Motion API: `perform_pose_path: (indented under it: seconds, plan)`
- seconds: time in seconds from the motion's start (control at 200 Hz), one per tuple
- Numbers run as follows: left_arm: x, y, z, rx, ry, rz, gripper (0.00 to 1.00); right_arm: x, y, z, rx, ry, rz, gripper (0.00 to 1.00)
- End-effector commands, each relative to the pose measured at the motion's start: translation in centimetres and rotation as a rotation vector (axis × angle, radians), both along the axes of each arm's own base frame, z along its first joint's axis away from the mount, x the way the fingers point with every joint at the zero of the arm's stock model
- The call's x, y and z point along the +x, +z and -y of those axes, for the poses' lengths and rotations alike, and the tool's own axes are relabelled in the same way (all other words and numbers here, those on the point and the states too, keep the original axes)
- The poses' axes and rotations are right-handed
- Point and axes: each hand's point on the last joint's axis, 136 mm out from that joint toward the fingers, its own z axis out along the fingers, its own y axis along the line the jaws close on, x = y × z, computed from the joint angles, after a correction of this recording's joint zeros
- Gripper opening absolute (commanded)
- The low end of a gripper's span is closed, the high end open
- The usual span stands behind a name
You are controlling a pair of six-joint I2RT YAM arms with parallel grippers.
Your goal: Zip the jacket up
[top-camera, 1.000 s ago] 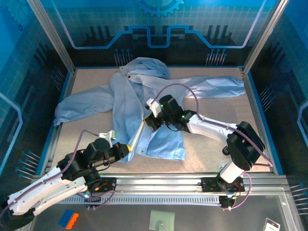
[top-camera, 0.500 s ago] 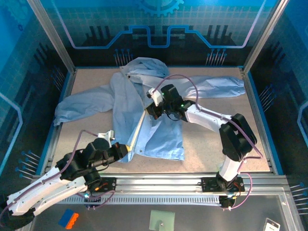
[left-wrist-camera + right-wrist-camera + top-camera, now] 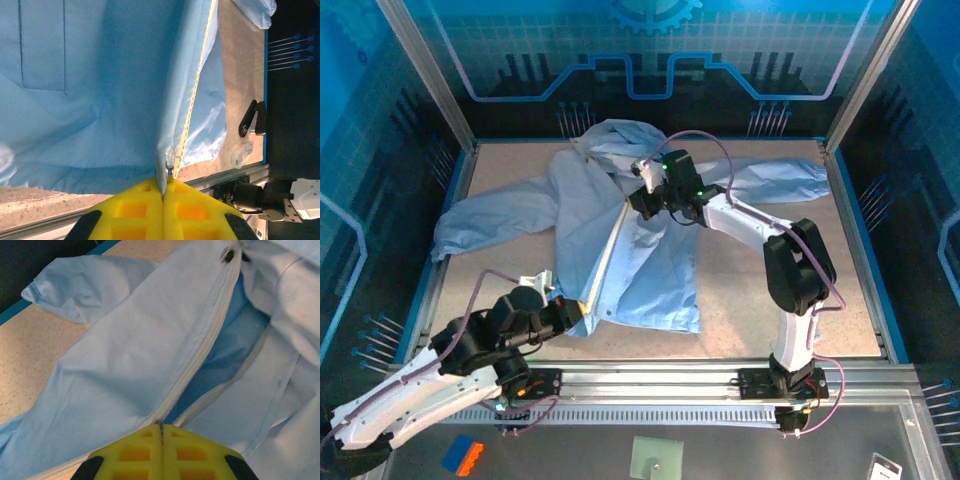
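Note:
The closed zipper (image 3: 608, 253) runs straight from the jacket's hem to the zipper pull, so my right gripper should keep on pulling toward the jacket's collar (image 3: 230, 255) until the front closes.
The pale blue jacket (image 3: 575, 215) lies spread on the table, hood at the back and sleeves out to both sides. My left gripper (image 3: 582, 308) is shut on its bottom hem at the lower end of the zipper; in the left wrist view the yellow pads (image 3: 145, 210) pinch the fabric edge (image 3: 162, 167) beside the zipper teeth (image 3: 192, 100). My right gripper (image 3: 632, 203) is high on the chest, shut on the metal zipper pull (image 3: 159, 424). Beyond the pull the front still gapes, showing darker lining (image 3: 225, 355) up to the collar.
Blue cage walls and metal posts ring the table (image 3: 760, 290). An aluminium rail (image 3: 650, 378) runs along the near edge. The right sleeve (image 3: 780, 180) reaches the right wall. A black clamp (image 3: 251, 118) stands by the near edge.
My right gripper has travelled up the jacket front toward the collar with the pull, and the closed zipper line has lengthened. My left gripper has kept its hold on the hem.

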Motion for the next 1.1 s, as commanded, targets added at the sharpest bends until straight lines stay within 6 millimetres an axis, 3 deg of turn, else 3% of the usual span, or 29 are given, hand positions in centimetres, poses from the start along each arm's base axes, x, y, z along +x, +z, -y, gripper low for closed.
perform_pose_path:
  seconds: [0.0, 0.56, 0.815, 1.096]
  plan:
    - [-1.9, -0.1, -1.2, 0.031, -0.037, -0.053, 0.00, 4.9, 3.1, 2.9, -0.006, -0.111, 0.130, 0.00]
    - [-2.9, 2.7, -5.1, 0.033, 0.047, 0.007, 0.00, 12.9, 6.9, 8.1, -0.029, -0.226, 0.235, 0.00]
    - [-3.4, 4.5, -7.1, 0.042, 0.090, 0.043, 0.00, 16.1, 8.3, 11.7, -0.042, -0.291, 0.265, 0.00]
    - [-3.8, 6.5, -10.0, 0.076, 0.163, 0.075, 0.00, 18.6, 7.6, 15.6, -0.053, -0.351, 0.246, 0.00]
